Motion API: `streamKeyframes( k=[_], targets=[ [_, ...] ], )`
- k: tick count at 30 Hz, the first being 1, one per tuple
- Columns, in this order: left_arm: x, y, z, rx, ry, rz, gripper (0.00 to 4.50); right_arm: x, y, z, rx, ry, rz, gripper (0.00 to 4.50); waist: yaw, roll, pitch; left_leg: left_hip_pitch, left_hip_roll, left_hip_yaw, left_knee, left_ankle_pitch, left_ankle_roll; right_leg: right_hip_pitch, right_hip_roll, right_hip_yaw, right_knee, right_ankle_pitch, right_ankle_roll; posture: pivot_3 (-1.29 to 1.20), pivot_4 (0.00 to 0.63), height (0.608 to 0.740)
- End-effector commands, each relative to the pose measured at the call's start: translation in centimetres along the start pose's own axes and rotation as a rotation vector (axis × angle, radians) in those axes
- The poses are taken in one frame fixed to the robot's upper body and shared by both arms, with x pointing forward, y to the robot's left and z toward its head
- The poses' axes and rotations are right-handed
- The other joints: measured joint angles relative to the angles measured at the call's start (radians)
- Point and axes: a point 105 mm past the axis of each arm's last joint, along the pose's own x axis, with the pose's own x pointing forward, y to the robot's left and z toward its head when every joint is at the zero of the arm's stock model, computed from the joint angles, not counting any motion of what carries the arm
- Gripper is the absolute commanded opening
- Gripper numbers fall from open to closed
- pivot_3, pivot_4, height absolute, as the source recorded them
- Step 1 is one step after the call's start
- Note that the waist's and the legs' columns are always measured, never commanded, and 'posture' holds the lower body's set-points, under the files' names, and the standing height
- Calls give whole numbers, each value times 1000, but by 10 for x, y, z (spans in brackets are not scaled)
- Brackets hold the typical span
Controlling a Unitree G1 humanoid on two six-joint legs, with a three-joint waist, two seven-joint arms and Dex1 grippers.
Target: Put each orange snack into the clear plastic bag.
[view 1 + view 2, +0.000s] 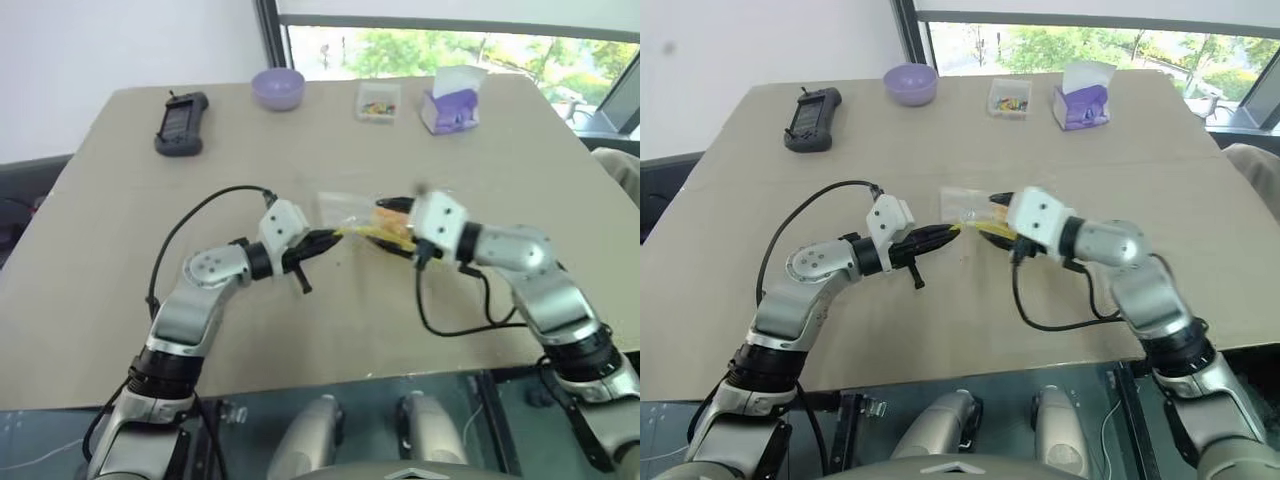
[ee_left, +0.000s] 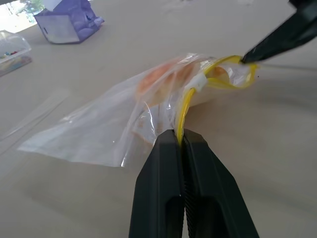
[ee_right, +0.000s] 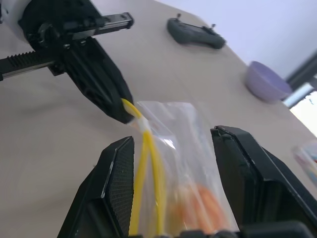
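My gripper will pull the white slider [image 3: 144,124], and it should slide along and join the edges, since the yellow strip splits apart [image 3: 149,161] beyond it.
The clear plastic bag [image 2: 94,131] hangs a little above the tan table [image 1: 120,290], between my two grippers. One orange snack [image 2: 161,79] shows inside it, blurred by the plastic. My left gripper [image 2: 179,136] is shut on the bag's yellow sealing strip [image 2: 184,106]. From the opposite side, my right gripper [image 3: 173,136] stands open. Its two fingers [image 3: 119,173] straddle the bag's mouth end, with the strip and the snack [image 3: 198,208] between them. One right fingertip [image 2: 247,55] touches the far loop of the strip.
Along the table's far side stand a black handheld controller [image 1: 181,123], a purple bowl [image 1: 278,88], a small clear box of coloured bits [image 1: 379,101] and a purple tissue box [image 1: 452,103]. The table's front edge runs just below both arms.
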Motion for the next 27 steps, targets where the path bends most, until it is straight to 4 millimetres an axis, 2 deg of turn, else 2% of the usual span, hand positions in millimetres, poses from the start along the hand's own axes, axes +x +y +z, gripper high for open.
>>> streamKeyframes(
  k=[1, 3, 7, 17, 19, 21, 22, 27],
  targets=[
    [-2, 2, 9, 17, -23, -4, 0, 8, -4, 11, -82, -31, 4, 2692, -1, 0, 0, 0, 0, 0, 0, 0, 0, 0, 0, 0, -1, 0, 0, 0, 150, 740],
    [-3, 1, 10, 18, -20, -2, 0, 12, -3, 10, -106, -25, 16, 2692, -1, 0, 0, -1, 0, 0, 0, -1, 1, -1, 0, 0, -1, 0, 0, 0, 150, 740],
    [-4, 1, 12, 16, -17, 13, 0, 17, 0, 9, -153, -25, 32, 1613, -7, 0, 0, -3, 0, 1, -2, -1, 1, -5, 0, 1, -1, 0, 0, 0, 150, 740],
    [-3, 1, 16, 10, -17, 22, 0, 24, 6, 10, -185, -33, 45, 1613, -8, 0, 0, -3, 0, 2, -3, -1, 1, -6, 0, 2, -1, 0, 0, 0, 150, 740],
    [-3, 1, 16, 11, -17, 22, 0, 25, 4, 10, -188, -33, 40, 1077, -8, 0, 0, -3, 0, 2, -3, -1, 1, -6, 0, 2, -1, 0, 0, 0, 150, 740],
    [-3, 1, 17, 11, -17, 22, 0, 25, 2, 11, -192, -34, 33, 201, -8, 0, 0, -3, 0, 2, -3, -1, 1, -6, 0, 2, -1, 0, 0, 0, 150, 740],
    [-3, 1, 17, 11, -17, 22, 0, 25, 1, 11, -195, -34, 31, 88, -8, 0, 0, -3, 0, 2, -3, -1, 1, -6, 0, 2, -1, 0, 0, 0, 150, 740],
    [-2, 2, 17, 13, -15, 24, 0, 25, 1, 11, -201, -32, 26, 88, -8, 0, 0, -3, 0, 2, -3, -1, 1, -6, 0, 2, -1, 0, 0, 0, 150, 740]
  ],
)
